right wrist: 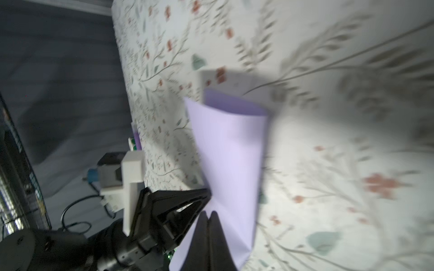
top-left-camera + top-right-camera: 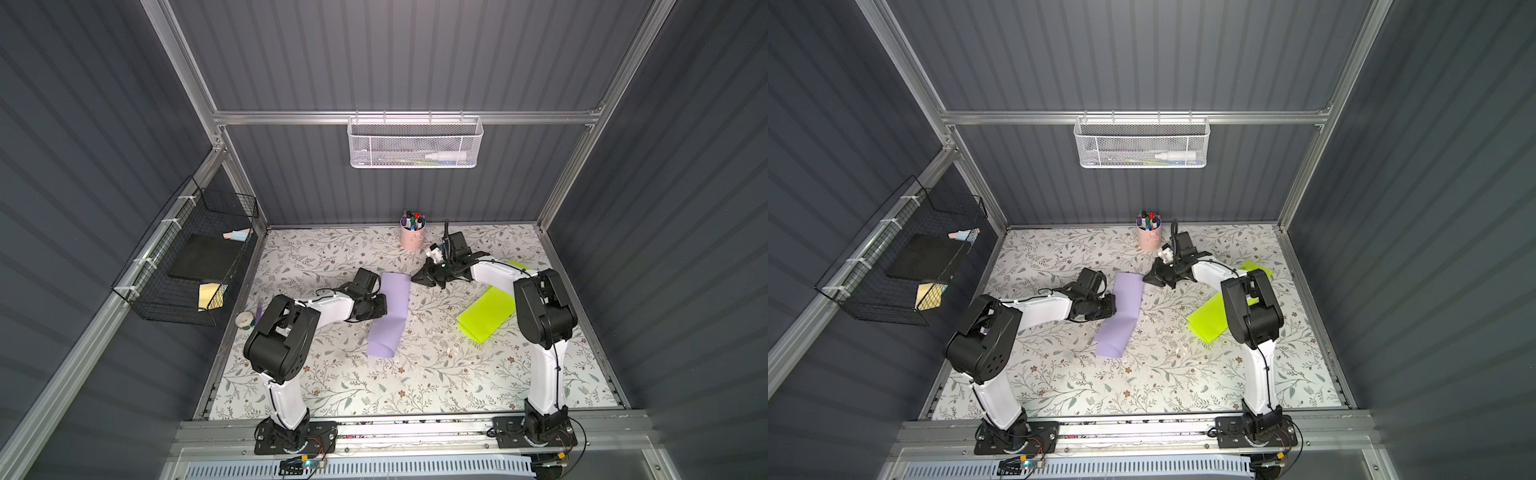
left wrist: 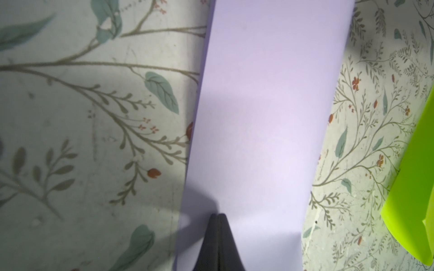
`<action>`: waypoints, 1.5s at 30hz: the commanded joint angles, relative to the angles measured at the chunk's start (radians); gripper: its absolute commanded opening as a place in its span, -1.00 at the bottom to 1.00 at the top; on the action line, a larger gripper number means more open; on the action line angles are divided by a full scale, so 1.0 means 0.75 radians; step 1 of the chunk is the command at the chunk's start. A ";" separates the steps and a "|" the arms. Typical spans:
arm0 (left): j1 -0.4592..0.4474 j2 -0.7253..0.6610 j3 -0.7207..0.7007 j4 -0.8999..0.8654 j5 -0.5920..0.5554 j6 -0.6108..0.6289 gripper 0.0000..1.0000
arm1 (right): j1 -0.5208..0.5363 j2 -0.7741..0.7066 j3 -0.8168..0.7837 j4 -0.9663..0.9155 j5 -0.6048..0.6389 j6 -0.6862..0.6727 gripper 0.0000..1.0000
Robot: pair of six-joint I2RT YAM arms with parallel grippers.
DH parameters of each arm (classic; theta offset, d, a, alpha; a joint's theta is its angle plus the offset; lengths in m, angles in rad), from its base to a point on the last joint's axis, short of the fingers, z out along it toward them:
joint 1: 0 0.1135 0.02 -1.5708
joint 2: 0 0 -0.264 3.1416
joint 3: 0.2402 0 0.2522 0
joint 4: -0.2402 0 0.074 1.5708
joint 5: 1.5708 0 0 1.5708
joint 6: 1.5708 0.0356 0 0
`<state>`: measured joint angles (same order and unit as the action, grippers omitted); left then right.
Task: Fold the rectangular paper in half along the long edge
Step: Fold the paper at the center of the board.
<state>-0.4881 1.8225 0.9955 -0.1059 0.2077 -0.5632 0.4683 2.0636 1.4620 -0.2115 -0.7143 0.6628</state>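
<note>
The folded paper's near end [image 2: 382,349] curls up, its fold still round, so next I return my right gripper and press along the paper's folded edge [image 2: 403,323] to that end.
The rectangular paper [image 2: 390,320] [image 2: 1120,313] is lilac. It lies mid-table doubled over lengthwise into a long strip, and its near end curls open. My left gripper [image 2: 383,305] [image 2: 1113,305] is shut, with its tip down on the strip's left side about halfway along. In the left wrist view the closed fingertips [image 3: 218,215] rest on the lilac sheet [image 3: 263,117]. My right gripper [image 2: 415,277] [image 2: 1147,277] is shut at the strip's far end. The right wrist view shows its closed tip [image 1: 209,214] over the paper [image 1: 230,152], with the left gripper's black body [image 1: 169,211] beside it.
A lime-green sheet [image 2: 488,313] [image 2: 1208,320] [image 3: 411,187] lies right of the strip, partly under the right arm. A pink cup of markers [image 2: 412,235] stands at the back. A tape roll [image 2: 245,320] sits at the left edge, below a black wire basket [image 2: 195,266].
</note>
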 commanded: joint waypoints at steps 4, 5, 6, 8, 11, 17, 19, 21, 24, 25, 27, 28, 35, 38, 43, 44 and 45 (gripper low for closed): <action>0.000 0.015 -0.041 -0.137 -0.027 0.031 -1.00 | 0.088 0.070 -0.109 0.087 -0.016 0.070 -1.00; -0.001 0.017 -0.039 -0.137 -0.027 0.032 -1.00 | 0.090 0.079 -0.125 0.105 -0.019 0.080 -1.00; 0.001 0.018 -0.039 -0.139 -0.028 0.033 -1.00 | 0.090 0.086 -0.136 0.115 -0.021 0.085 -1.00; 0.000 0.018 -0.036 -0.142 -0.027 0.035 -1.00 | 0.092 0.091 -0.158 0.123 -0.031 0.086 -1.00; 0.000 0.024 -0.035 -0.141 -0.027 0.035 -1.00 | 0.092 0.101 -0.157 0.090 -0.056 0.054 -1.00; 0.001 0.029 -0.035 -0.139 -0.023 0.035 -1.00 | 0.092 0.131 -0.156 0.001 -0.024 -0.002 -1.00; 0.000 0.028 -0.035 -0.138 -0.023 0.035 -1.00 | 0.086 0.154 -0.152 -0.010 -0.022 -0.008 -1.00; 0.000 0.029 -0.035 -0.139 -0.024 0.035 -1.00 | 0.075 0.176 -0.153 -0.014 -0.014 -0.006 -1.00; -0.001 0.029 -0.036 -0.139 -0.021 0.035 -1.00 | 0.040 0.195 -0.170 0.000 -0.009 0.009 -1.00; 0.000 0.028 -0.038 -0.138 -0.021 0.035 -1.00 | 0.027 0.195 -0.176 0.007 -0.008 0.011 -1.00; 0.000 0.026 -0.039 -0.137 -0.021 0.036 -1.00 | 0.004 0.201 -0.175 0.006 -0.004 0.008 -1.00; 0.000 0.025 -0.039 -0.136 -0.021 0.037 -1.00 | -0.006 0.207 -0.168 0.002 -0.003 0.004 -1.00; 0.000 0.021 -0.046 -0.131 -0.015 0.037 -1.00 | -0.031 0.287 -0.049 -0.062 0.001 -0.025 -1.00; 0.000 0.019 -0.048 -0.131 -0.014 0.041 -1.00 | -0.031 0.325 0.019 -0.091 -0.001 -0.030 -1.00; 0.000 0.020 -0.054 -0.129 -0.010 0.042 -1.00 | -0.032 0.363 0.124 -0.144 -0.003 -0.040 -1.00; -0.001 0.020 -0.056 -0.128 -0.011 0.043 -1.00 | -0.032 0.367 0.140 -0.151 -0.002 -0.043 -1.00; -0.001 0.020 -0.055 -0.129 -0.009 0.043 -1.00 | -0.029 0.370 0.158 -0.161 -0.005 -0.044 -1.00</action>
<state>-0.4889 1.8225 0.9928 -0.1020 0.2146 -0.5560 0.4603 2.3020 1.5555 -0.2646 -0.8047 0.6479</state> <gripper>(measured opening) 0.054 0.045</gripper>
